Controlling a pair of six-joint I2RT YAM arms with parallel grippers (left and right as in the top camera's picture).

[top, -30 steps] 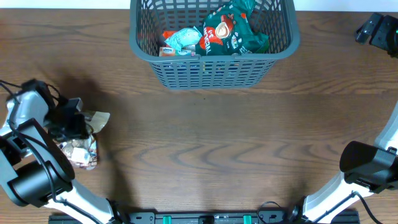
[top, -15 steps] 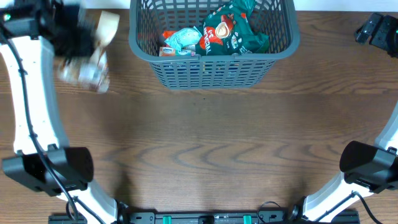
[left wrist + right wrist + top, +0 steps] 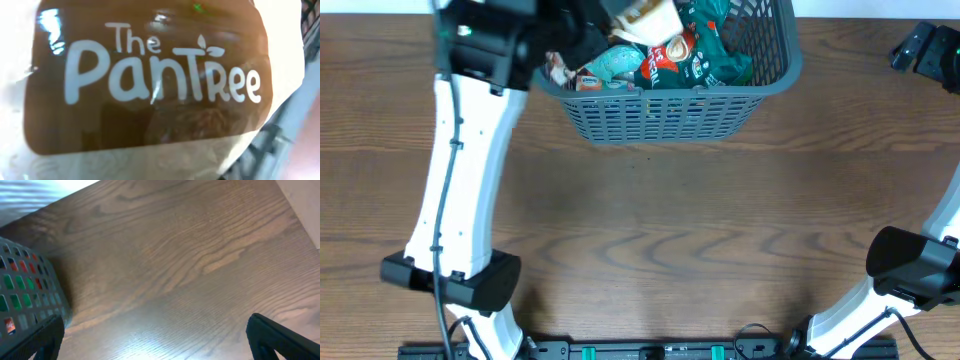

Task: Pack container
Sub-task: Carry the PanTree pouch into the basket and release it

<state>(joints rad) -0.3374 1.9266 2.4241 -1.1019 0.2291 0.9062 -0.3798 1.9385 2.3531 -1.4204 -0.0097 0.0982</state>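
The cream PanTree pouch (image 3: 652,22) is hanging above the basket. My left gripper should continue to lower it toward the teal pack (image 3: 616,63) and let go of it there.
The container, a dark grey lattice basket (image 3: 660,115), stands at the table's far edge. It holds a green snack bag (image 3: 705,50) and a teal pack (image 3: 615,62). My left gripper (image 3: 592,28) is over the basket's left part, shut on a cream snack pack (image 3: 645,14). That pack, with a brown "The PanTree" label (image 3: 150,80), fills the left wrist view and hides the fingers. My right gripper (image 3: 160,345) is open and empty at the far right (image 3: 925,45), above bare table to the right of the basket's corner (image 3: 20,295).
The brown wooden table (image 3: 700,230) spreads in front of the basket. The left arm's white links (image 3: 455,190) stretch from the front left base up to the basket. The right arm's base (image 3: 910,265) sits at the front right.
My left arm has carried the snack pack from the table's left side up and rightwards, to above the basket's left part. The right arm has not moved.
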